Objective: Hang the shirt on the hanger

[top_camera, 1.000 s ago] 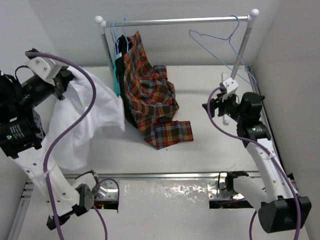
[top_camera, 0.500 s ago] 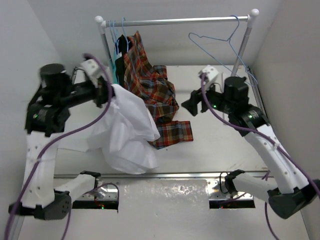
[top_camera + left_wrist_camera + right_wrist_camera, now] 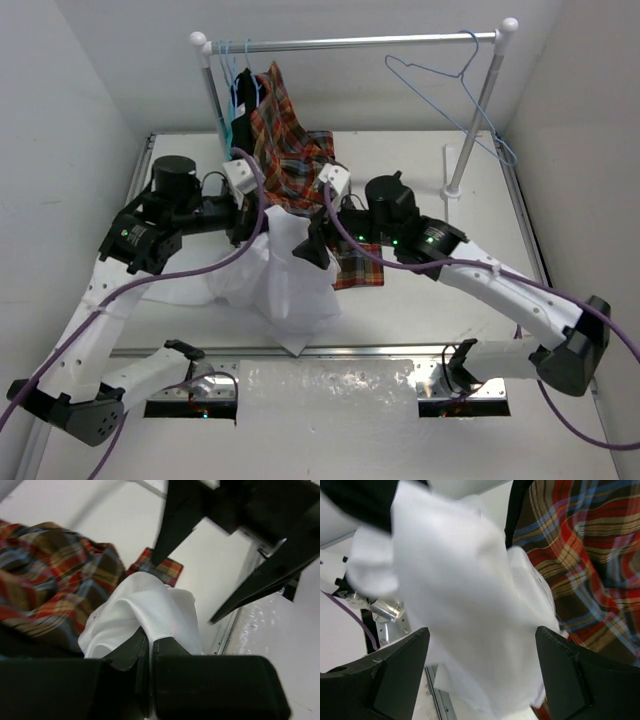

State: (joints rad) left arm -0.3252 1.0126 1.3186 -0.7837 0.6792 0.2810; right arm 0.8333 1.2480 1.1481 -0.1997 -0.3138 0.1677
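Observation:
My left gripper has the white shirt bunched [image 3: 283,275] in it. My right gripper should take the shirt's upper fold [image 3: 288,228] and pull it out before my left gripper takes another part of the shirt.
The white shirt [image 3: 292,285] hangs bunched from my left gripper [image 3: 262,222] over the middle of the table. In the left wrist view, the left gripper [image 3: 150,639] is shut on a fold of the shirt [image 3: 162,607]. My right gripper [image 3: 312,245] is open right beside it; in the right wrist view [image 3: 482,652] its jaws stand wide on either side of the shirt [image 3: 460,600], not closed on it. The bare light-blue hanger [image 3: 463,72] hangs on the rail at the far right, away from both grippers.
A clothes rail [image 3: 350,42] stands at the back on two posts. A red plaid shirt [image 3: 300,165] hangs from its left end and trails onto the table [image 3: 450,250], next to dark and teal garments [image 3: 238,115]. White walls close both sides.
My left arm has swung right, carrying the white shirt from the left wall to the middle. My right arm has swung left from near the hanger to the shirt.

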